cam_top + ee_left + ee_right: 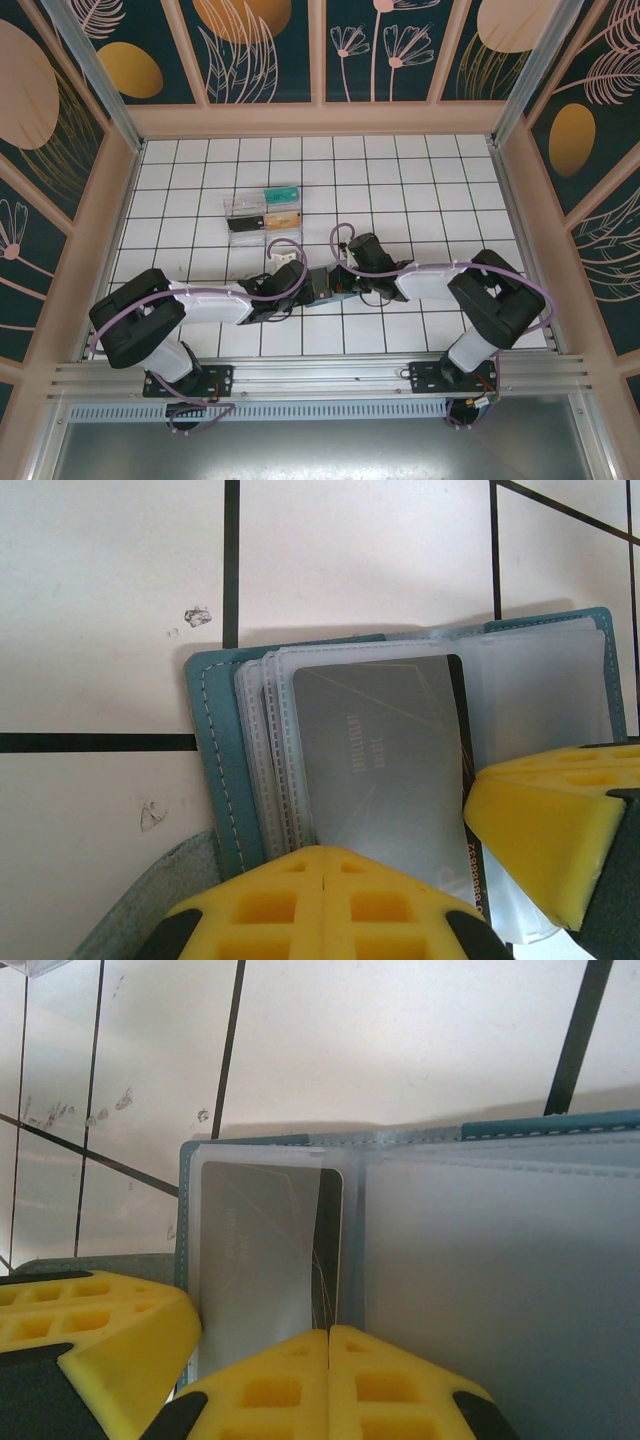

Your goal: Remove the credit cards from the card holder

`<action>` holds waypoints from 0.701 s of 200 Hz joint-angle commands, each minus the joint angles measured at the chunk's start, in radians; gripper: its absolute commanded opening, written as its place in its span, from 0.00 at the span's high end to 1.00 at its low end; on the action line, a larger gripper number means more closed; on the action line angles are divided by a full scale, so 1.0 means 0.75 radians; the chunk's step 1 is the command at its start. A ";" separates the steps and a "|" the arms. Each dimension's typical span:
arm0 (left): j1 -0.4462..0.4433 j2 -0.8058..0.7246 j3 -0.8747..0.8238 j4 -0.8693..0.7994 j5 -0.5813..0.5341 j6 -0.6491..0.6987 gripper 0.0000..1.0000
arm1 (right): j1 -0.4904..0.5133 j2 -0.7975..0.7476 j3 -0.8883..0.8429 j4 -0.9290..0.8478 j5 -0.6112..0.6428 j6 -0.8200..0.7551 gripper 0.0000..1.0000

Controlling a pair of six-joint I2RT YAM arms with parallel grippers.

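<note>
The card's dark strip [327, 1240] pokes from the sleeve below my right gripper's closed fingers, so I should open them, pinch the card's strip [328, 1285] and slide the card out.
The slate-blue card holder [322, 283] lies open on the white tiles between both grippers, its cover [214, 770] [520, 1127] edging clear sleeves. A black credit card [380, 750] [262, 1240] sits in a sleeve under glare. My left gripper [303, 282] [328, 865] is shut, its tips down on the sleeves at the card's near end. My right gripper [343, 279] [328, 1345] is shut too, its tips at the card's dark strip with nothing between them. One of its fingers [540, 825] lies over the sleeve beside the card. Teal [283, 192], orange-tan [284, 216] and black [246, 238] credit cards lie further back.
A clear plastic box [247, 207] holds those cards at the back left. Pink walls [320, 120] close in the tiled floor on three sides. Purple cables loop over both wrists.
</note>
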State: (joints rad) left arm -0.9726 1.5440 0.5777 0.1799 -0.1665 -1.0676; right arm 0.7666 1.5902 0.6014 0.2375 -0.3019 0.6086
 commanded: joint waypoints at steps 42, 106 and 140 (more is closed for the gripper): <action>0.004 0.005 -0.052 -0.066 -0.021 -0.033 1.00 | -0.072 -0.100 -0.054 -0.016 0.014 0.000 1.00; 0.004 0.013 -0.044 -0.050 -0.011 -0.024 1.00 | -0.081 -0.071 -0.050 0.004 -0.031 -0.008 0.79; 0.004 0.017 -0.042 -0.046 -0.003 -0.021 1.00 | -0.082 0.000 -0.043 0.035 -0.055 -0.006 0.73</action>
State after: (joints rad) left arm -0.9726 1.5425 0.5682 0.1932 -0.1692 -1.0786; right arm 0.7082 1.5486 0.5713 0.2409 -0.3180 0.6083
